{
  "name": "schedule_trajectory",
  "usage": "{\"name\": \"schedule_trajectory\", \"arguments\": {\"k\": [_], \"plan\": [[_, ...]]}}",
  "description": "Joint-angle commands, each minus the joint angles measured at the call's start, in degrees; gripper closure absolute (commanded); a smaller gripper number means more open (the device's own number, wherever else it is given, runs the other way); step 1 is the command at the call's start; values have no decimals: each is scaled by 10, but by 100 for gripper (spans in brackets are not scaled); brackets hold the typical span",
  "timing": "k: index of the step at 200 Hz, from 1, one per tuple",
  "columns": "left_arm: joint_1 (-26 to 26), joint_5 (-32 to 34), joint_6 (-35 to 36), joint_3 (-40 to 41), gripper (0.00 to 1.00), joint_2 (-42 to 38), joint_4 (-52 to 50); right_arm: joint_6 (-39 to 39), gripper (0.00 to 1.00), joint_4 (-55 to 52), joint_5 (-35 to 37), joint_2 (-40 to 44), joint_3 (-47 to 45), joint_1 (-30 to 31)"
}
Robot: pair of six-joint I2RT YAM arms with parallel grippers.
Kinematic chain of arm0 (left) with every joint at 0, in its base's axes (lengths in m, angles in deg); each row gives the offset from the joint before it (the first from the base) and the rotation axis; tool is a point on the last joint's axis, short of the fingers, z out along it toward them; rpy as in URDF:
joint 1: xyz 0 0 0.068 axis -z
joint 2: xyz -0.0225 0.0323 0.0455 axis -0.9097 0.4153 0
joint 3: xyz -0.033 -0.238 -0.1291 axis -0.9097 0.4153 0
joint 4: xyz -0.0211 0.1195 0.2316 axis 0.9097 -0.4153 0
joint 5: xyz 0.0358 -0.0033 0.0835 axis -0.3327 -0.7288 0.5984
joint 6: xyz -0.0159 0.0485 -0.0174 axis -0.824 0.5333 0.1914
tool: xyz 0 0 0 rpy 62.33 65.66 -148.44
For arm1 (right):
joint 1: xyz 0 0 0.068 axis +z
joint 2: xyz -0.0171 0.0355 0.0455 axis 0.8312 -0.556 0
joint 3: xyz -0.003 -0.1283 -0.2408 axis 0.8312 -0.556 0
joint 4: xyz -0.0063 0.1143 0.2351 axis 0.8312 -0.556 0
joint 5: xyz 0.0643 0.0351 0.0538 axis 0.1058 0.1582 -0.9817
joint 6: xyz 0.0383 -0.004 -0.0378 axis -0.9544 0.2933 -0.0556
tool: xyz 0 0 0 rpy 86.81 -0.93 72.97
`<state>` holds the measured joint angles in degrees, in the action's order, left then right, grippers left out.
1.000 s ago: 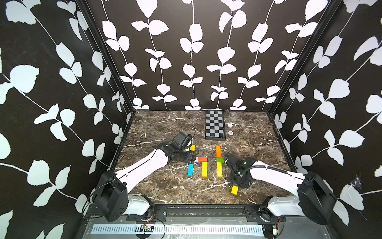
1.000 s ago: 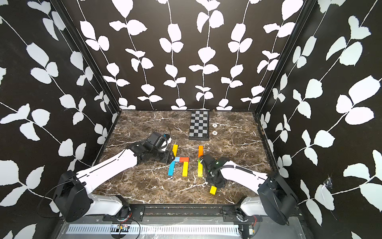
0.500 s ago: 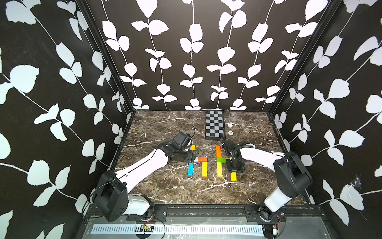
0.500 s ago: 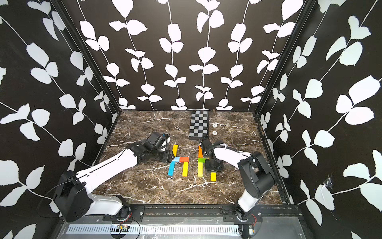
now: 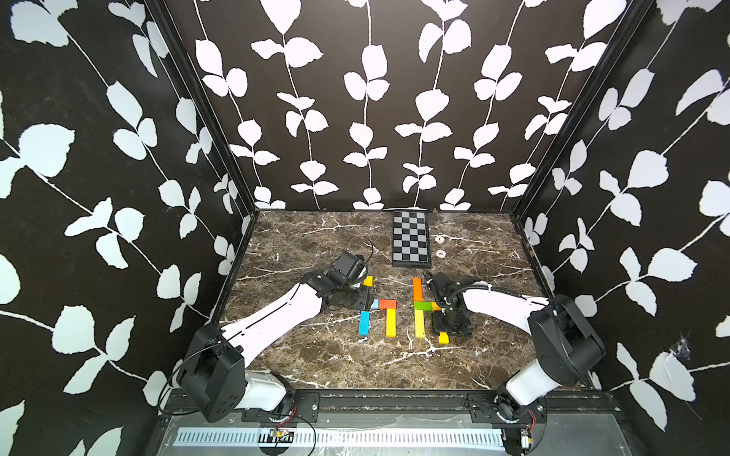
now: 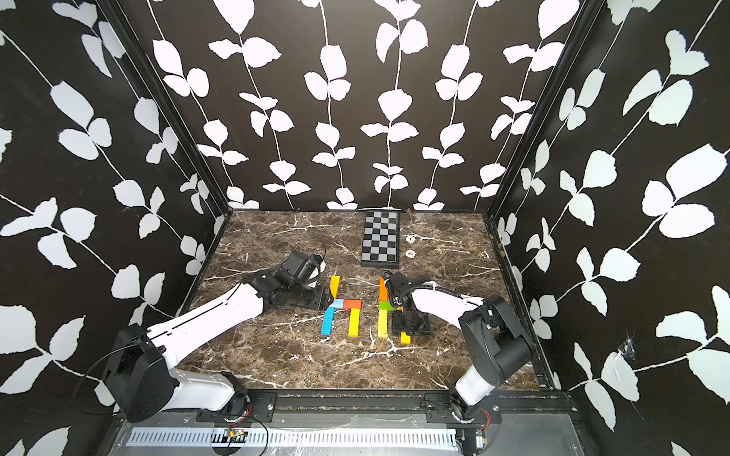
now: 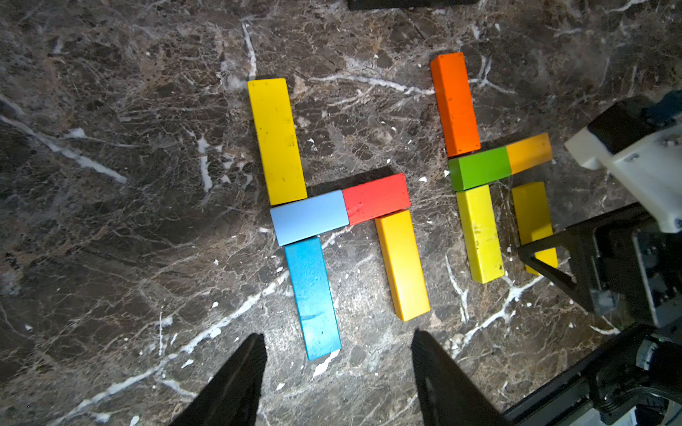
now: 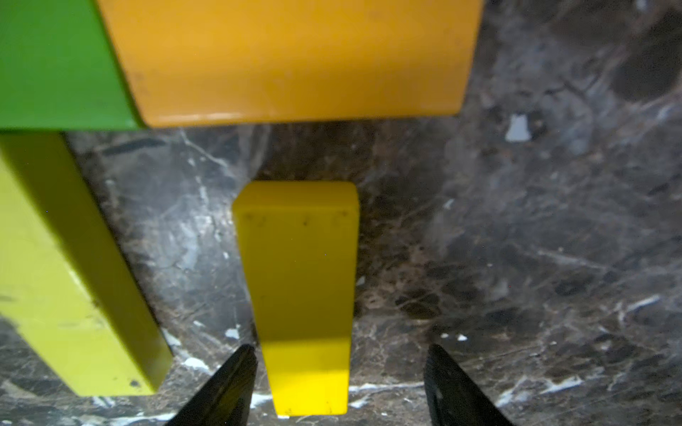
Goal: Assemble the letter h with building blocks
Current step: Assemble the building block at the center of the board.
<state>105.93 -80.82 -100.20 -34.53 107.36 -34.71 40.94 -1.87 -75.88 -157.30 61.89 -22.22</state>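
Note:
My right gripper should grip the yellow block and slide it up to the short amber block's loose end (image 8: 415,81), because a gap (image 8: 309,150) lies between them.
Two groups of building blocks lie flat on the marble. The left group is a long yellow (image 7: 276,140), light blue (image 7: 310,217), red (image 7: 376,197), blue (image 7: 313,295) and amber (image 7: 402,265) block. The right group is an orange (image 7: 454,103), green (image 7: 479,168), short amber (image 7: 529,153) and lime (image 7: 479,232) block. A yellow block (image 8: 299,280) (image 5: 443,337) lies just short of the short amber one (image 8: 288,55). My right gripper (image 8: 340,348) (image 5: 450,327) stands open astride the yellow block, with a gap on each side. My left gripper (image 7: 337,335) (image 5: 365,296) is open by the blue block's end, holding nothing.
A black-and-grey checkered board (image 5: 411,237) lies at the back of the table, with two small white discs (image 5: 439,239) (image 5: 441,254) beside it. Dark leaf-patterned walls close in the left, back and right sides.
The right arm carried the yellow block back toward the short amber block and set it down. Its jaws then opened off the block. The left arm has not moved.

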Motion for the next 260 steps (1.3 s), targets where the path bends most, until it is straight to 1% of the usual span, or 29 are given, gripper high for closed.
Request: {"name": "schedule_trajectory", "arguments": {"k": [1,11,19,31,47,61,69,128,195,248,260], "plan": [[0,3,-2,-16,35,-1,-7,-14,31,9,2,-18,17,5],[0,5,-1,-16,35,-1,-8,-13,34,8,7,-27,22,5],[0,5,-1,-15,35,0,-7,-12,40,7,11,-34,25,5],[0,6,-1,-13,34,1,-7,-7,52,6,12,-45,29,3],[0,6,0,-12,35,5,-7,-1,69,3,15,-49,31,2],[0,4,-1,-10,35,6,-6,7,79,-5,23,-46,32,0],[0,4,-1,-9,35,6,-5,11,82,-12,29,-45,32,-3],[0,4,-1,-5,35,2,-4,24,83,-26,34,-35,30,-27],[0,5,0,-2,35,1,-4,27,84,-32,42,-46,38,-29],[0,5,0,1,35,0,-3,26,84,-42,47,-39,39,-30],[0,5,0,1,35,-1,-3,26,82,-36,43,-41,39,-30]]}}
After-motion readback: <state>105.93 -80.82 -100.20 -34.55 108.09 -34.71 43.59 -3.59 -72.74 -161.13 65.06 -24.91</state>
